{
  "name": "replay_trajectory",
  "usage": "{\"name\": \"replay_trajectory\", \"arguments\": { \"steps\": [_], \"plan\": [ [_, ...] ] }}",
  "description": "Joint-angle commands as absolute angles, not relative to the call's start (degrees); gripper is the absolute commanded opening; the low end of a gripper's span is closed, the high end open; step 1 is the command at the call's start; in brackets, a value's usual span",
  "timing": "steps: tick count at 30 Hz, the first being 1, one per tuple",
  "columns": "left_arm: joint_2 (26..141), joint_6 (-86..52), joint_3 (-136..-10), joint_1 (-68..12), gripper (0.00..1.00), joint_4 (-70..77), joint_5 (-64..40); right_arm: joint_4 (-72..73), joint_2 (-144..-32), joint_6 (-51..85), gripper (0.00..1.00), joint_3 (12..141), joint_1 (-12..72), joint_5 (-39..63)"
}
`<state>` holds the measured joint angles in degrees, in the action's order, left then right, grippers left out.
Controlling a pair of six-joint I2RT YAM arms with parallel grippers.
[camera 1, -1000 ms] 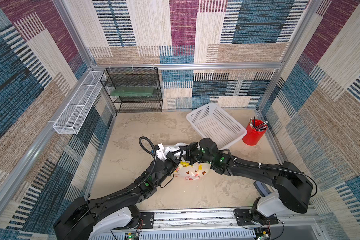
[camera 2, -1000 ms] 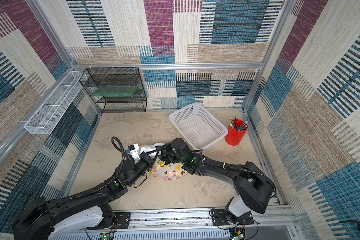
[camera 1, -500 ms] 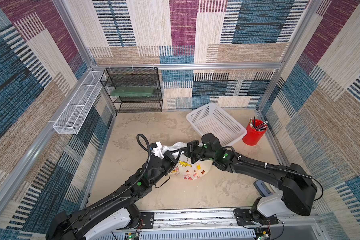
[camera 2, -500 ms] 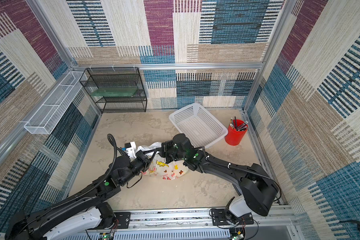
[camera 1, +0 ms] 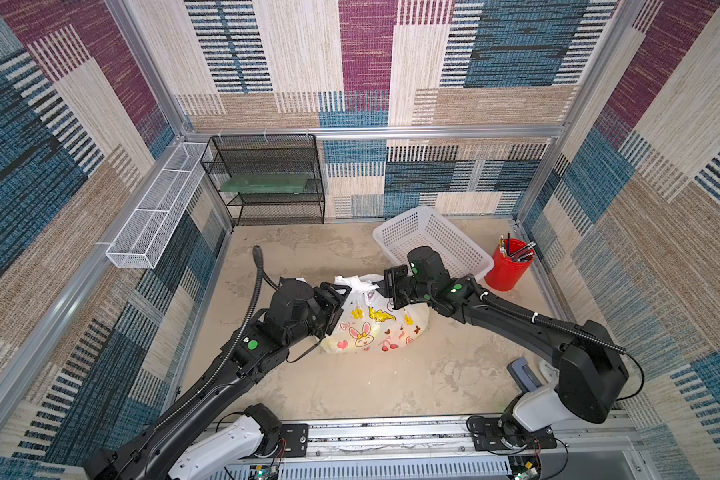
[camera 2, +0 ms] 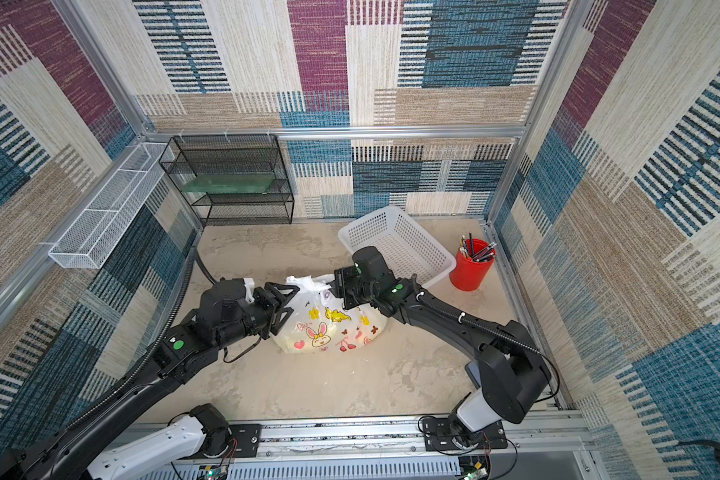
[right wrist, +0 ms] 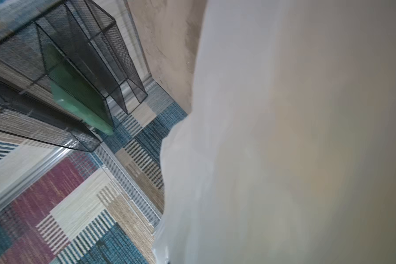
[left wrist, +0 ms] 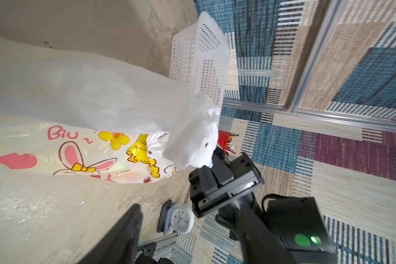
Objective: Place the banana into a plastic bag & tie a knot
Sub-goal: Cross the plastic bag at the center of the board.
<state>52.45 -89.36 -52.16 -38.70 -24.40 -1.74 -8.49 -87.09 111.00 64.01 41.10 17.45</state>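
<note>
The plastic bag is lying crosswise with its handles bunched in my right gripper. Next, I turn the bag and let my left gripper take hold of the bunched handles.
The plastic bag lies on the sandy floor in both top views, its cartoon prints facing up. Its white handles are bunched into a twisted knot at the far end. My right gripper is shut on that bunch; in the left wrist view its black fingers pinch the white plastic. My left gripper stands open at the bag's left side, holding nothing. The banana is hidden; only a pale yellow tint shows through the film. Bag film covers most of the right wrist view.
A white perforated basket sits behind the right arm, beside a red cup of pencils. A black wire shelf stands at the back left and a white wire tray hangs on the left wall. A small clock lies front right.
My left gripper has opened and let go of the bag's handles, drawing back a little to the left. The right gripper stays shut on the bunch and has shifted slightly right.
</note>
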Motion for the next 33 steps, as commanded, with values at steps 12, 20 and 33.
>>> {"name": "replay_trajectory", "arguments": {
  "steps": [12, 20, 33],
  "plan": [
    [58.68, -87.01, -68.42, -32.67, 0.91, -45.31, -2.87, -15.35, -86.17, 99.08, 0.00, 67.71, 40.30, 11.60],
    [64.81, -73.09, -79.01, -23.73, 0.92, -53.30, -2.02, -24.01, -91.17, 55.14, 0.00, 83.71, 42.75, 10.06],
    [65.23, -69.01, -79.33, -23.03, 0.85, -57.08, -6.71, -25.11, -88.32, 11.53, 0.00, 85.39, 43.72, 35.03]
  ]
}}
